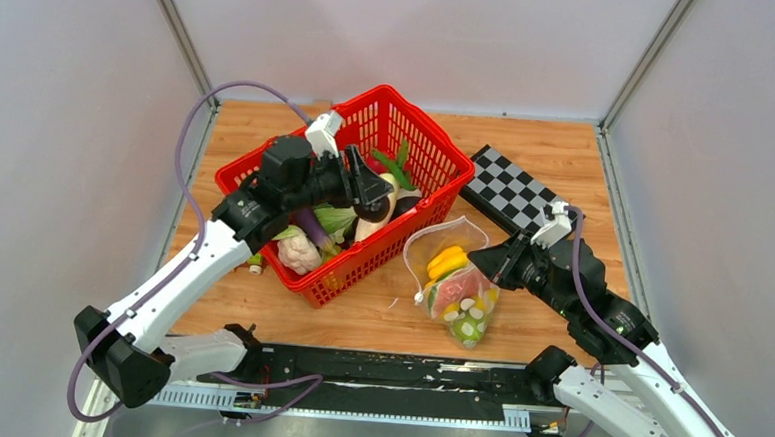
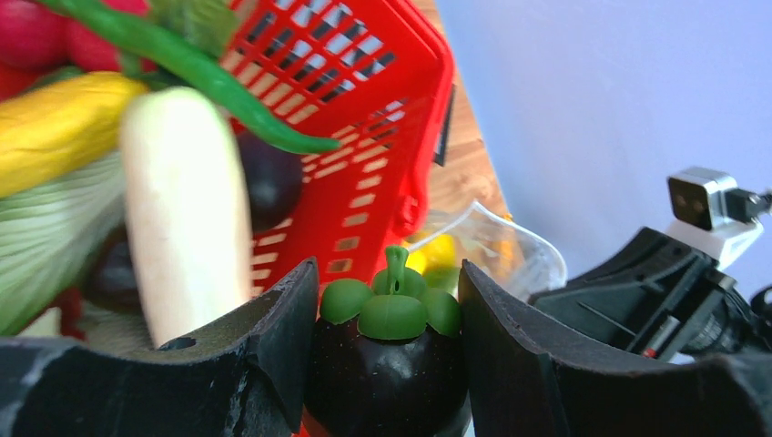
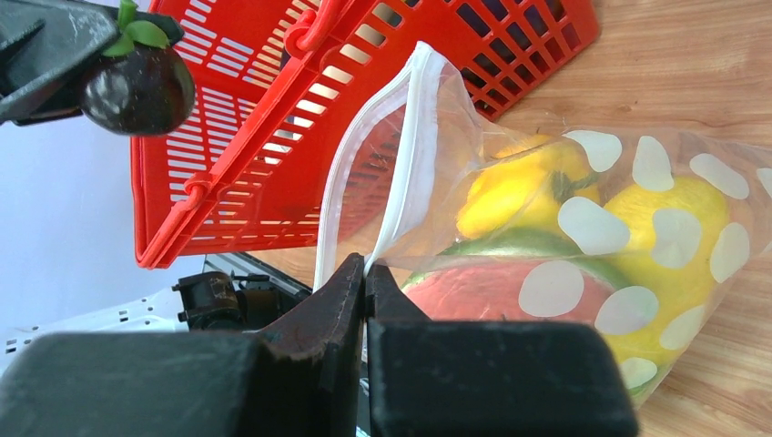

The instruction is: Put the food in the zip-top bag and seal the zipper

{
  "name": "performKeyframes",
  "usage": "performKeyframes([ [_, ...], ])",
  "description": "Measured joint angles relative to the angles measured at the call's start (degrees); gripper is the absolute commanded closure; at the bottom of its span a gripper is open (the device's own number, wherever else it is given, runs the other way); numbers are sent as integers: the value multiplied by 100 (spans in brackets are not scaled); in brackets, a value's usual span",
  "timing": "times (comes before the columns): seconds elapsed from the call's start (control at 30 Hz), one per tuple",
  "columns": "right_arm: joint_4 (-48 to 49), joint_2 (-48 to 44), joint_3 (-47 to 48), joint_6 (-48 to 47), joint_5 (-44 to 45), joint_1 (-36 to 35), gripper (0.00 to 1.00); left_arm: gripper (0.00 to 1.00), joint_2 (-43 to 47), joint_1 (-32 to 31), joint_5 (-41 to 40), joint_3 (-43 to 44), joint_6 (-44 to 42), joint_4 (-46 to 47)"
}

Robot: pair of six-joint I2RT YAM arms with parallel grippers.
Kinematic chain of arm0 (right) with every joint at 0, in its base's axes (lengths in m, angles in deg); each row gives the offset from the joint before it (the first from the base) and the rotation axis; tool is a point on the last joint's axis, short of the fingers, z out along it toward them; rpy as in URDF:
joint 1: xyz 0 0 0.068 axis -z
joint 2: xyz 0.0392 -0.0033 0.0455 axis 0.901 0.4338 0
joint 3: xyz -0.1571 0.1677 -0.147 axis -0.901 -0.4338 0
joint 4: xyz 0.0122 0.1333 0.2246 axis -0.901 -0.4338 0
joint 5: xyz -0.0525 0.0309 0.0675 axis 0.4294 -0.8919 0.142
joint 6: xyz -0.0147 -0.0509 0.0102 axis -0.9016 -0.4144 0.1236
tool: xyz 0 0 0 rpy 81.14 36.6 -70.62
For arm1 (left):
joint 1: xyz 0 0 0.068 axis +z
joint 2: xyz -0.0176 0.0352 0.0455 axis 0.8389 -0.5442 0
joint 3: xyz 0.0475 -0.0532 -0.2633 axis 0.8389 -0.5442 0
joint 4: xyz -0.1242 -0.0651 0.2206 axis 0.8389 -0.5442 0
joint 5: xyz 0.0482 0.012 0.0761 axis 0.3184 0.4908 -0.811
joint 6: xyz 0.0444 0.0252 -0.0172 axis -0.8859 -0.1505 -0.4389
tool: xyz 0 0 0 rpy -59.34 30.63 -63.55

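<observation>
The zip-top bag's opening (image 1: pixel 444 240) is standing open toward the basket, so the robot's left gripper should go on bringing the mangosteen over until it hangs in the bag's opening (image 1: pixel 432 251), and then let go.
My left gripper (image 2: pixel 388 268) is shut on a dark toy mangosteen (image 2: pixel 387 364) with a green cap, held in the air above the red basket's near-right side (image 1: pixel 372 200). This fruit also shows at the top left of the right wrist view (image 3: pixel 137 86). The zip-top bag (image 1: pixel 456 272) lies on the wood right of the basket, mouth open toward the basket. It holds yellow food (image 3: pixel 519 187) and a pink-red slice (image 3: pixel 473 291). My right gripper (image 3: pixel 366 269) is shut on the mouth edge by the white zipper (image 3: pixel 401 173), lifting it.
The red basket (image 1: pixel 437 146) at centre holds more food: a white radish (image 2: pixel 187 209), a green chilli (image 2: pixel 218 82), a cauliflower (image 1: pixel 299 252). A black-and-white checkerboard (image 1: pixel 510 190) lies behind the bag. White walls close the sides and back.
</observation>
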Motion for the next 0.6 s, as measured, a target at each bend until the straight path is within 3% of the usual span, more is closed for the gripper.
performKeyframes([
  [0.23, 2, -2, 0, 0, -2, 0, 97, 69, -175, -828, 101, -334, 313, 844],
  [0.6, 7, -90, -2, 0, -50, 0, 97, 65, -1161, -1891, 90, -332, 269, 1786],
])
